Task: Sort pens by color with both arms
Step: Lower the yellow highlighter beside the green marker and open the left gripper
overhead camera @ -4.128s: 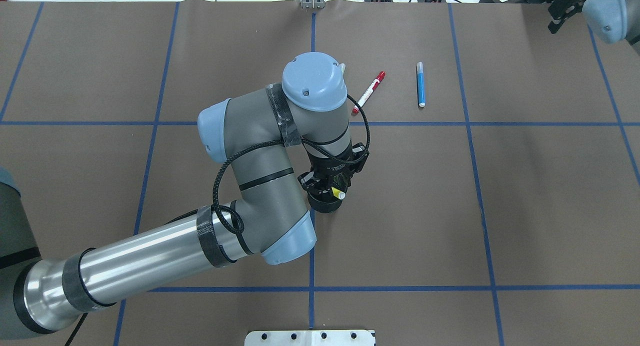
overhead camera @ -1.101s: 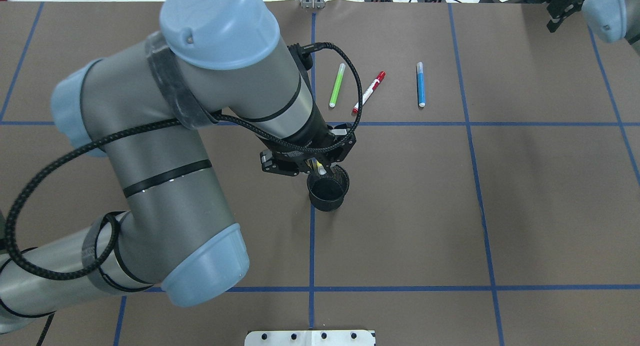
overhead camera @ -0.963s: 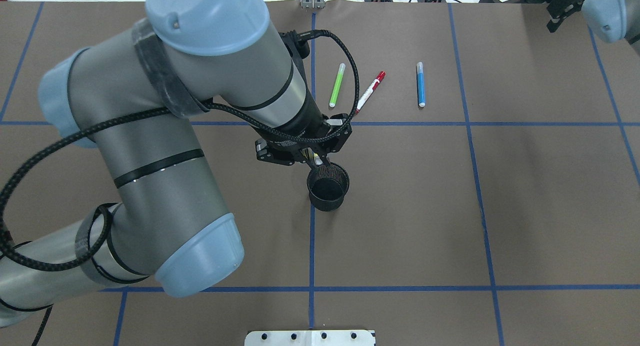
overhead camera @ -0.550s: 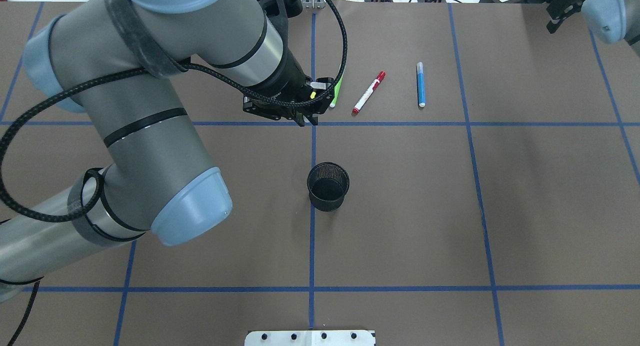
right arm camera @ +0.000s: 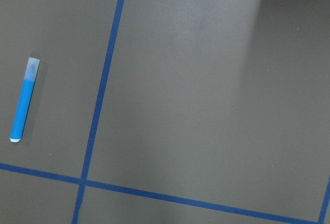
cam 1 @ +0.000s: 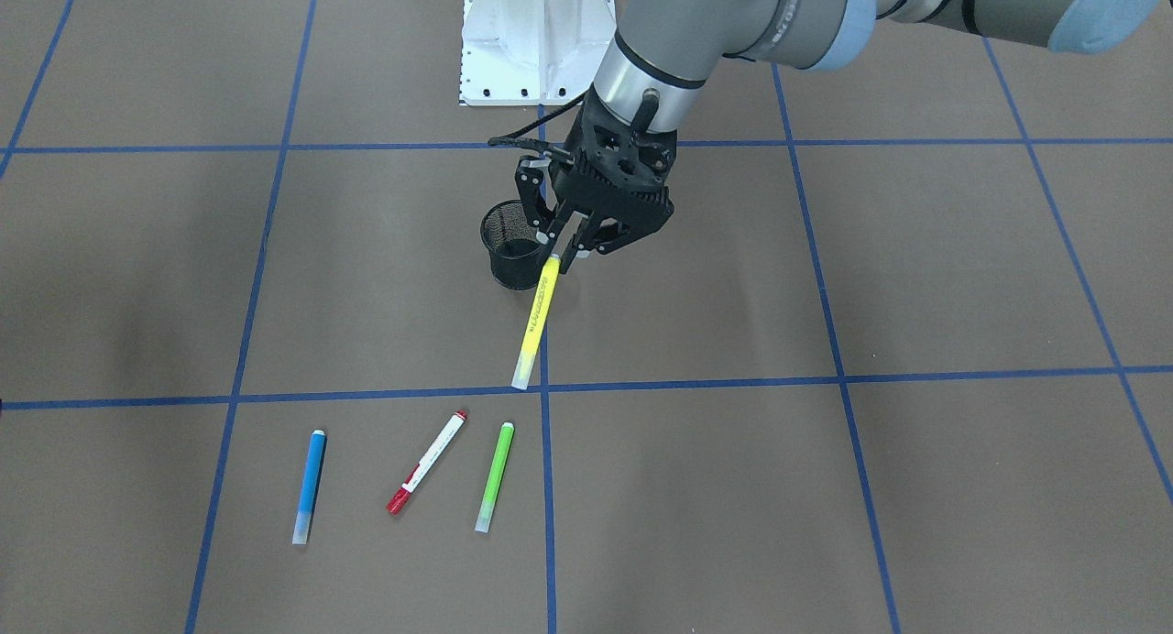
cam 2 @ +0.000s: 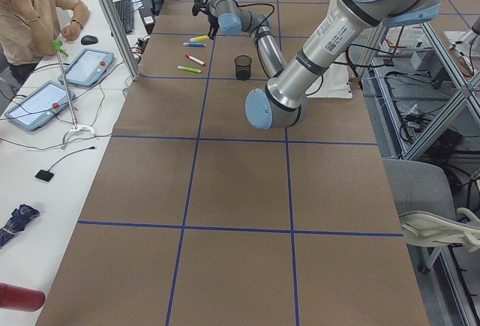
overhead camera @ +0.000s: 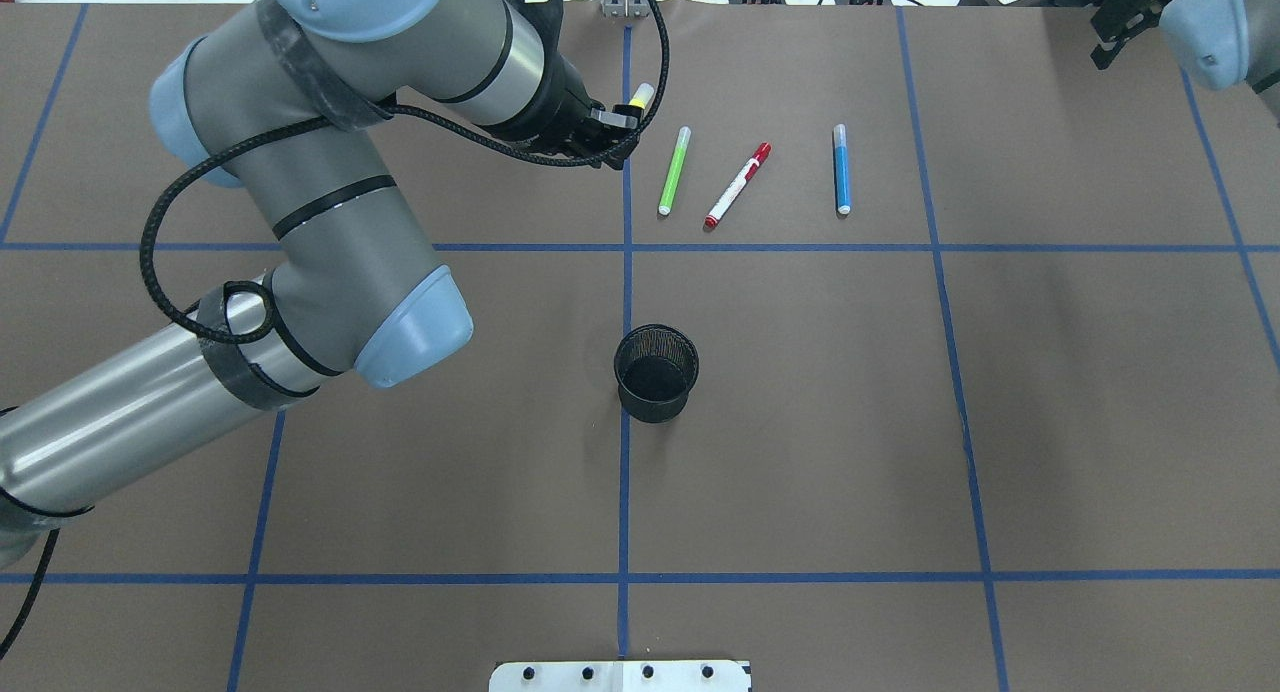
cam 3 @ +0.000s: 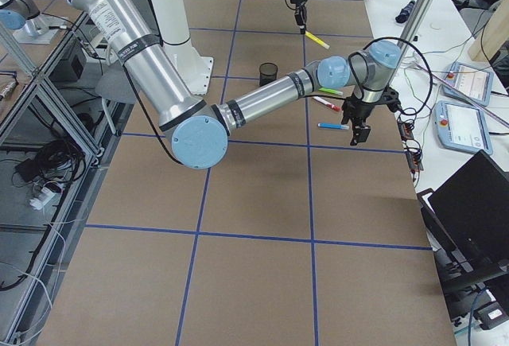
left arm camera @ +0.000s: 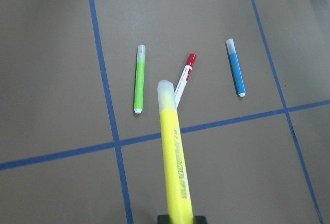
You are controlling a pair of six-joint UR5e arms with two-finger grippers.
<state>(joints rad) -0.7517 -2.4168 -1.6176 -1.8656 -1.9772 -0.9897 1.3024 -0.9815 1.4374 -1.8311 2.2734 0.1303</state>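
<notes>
The yellow pen is parallel to the green pen. My left gripper should keep going to the open table beside the green pen and let go there.
My left gripper is shut on the yellow pen and holds it tilted above the table, just left of the green pen. The yellow pen fills the middle of the left wrist view. The green pen, the white pen with red caps and the blue pen lie side by side on the far half of the table. My right gripper hangs over the far right corner; I cannot tell how its jaws stand. Its wrist view shows only the blue pen.
A black mesh cup stands at the table's centre on the blue grid line; nothing shows inside it. The white mounting base is at the robot's edge. An operator sits by tablets beyond the far edge.
My left gripper rose from the mesh cup with the yellow pen and carried it to the far side, beside the green pen. The right arm has not moved.
</notes>
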